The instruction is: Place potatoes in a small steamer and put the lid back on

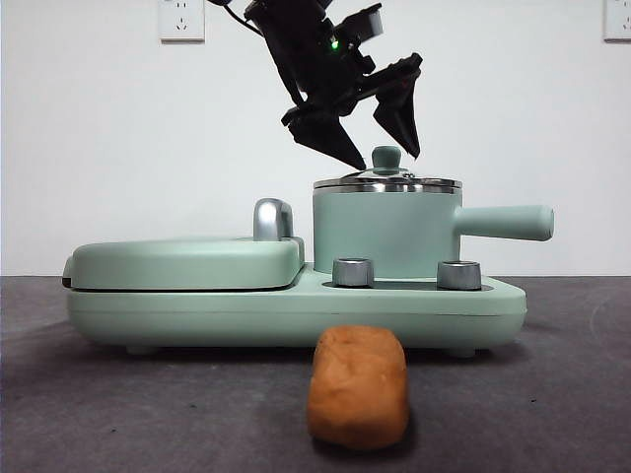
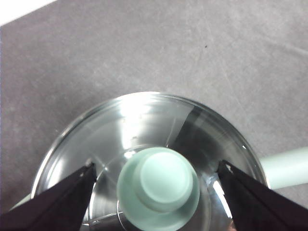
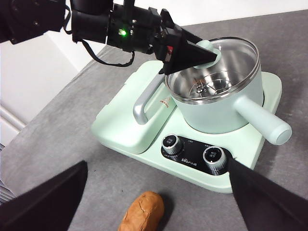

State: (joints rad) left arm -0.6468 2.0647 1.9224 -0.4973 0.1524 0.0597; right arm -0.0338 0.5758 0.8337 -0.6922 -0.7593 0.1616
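Note:
The glass lid lets only shiny steel (image 2: 155, 121) show through, so I should expect an empty small steamer (image 1: 385, 233) when I raise the lid by its knob.
The mint-green small steamer (image 1: 385, 232) stands on the right half of its base, with its long handle (image 1: 503, 222) pointing right. The glass lid (image 1: 386, 183) sits on its steel rim. My left gripper (image 1: 386, 161) hangs open just above the lid, one jaw on each side of the green knob (image 2: 159, 180) without touching it. The orange-brown potato (image 1: 358, 387) lies on the grey table in front of the base, also seen as the potato (image 3: 142, 211) below my right gripper (image 3: 158, 162). That gripper is open and empty, high above the table's front.
The appliance base (image 1: 296, 310) carries a flat mint-green griddle cover (image 1: 187, 261) with a chrome handle (image 1: 273, 219) on its left half. Two steel dials (image 1: 353, 272) sit on its front edge. A white wall stands behind, and grey table surface surrounds the appliance.

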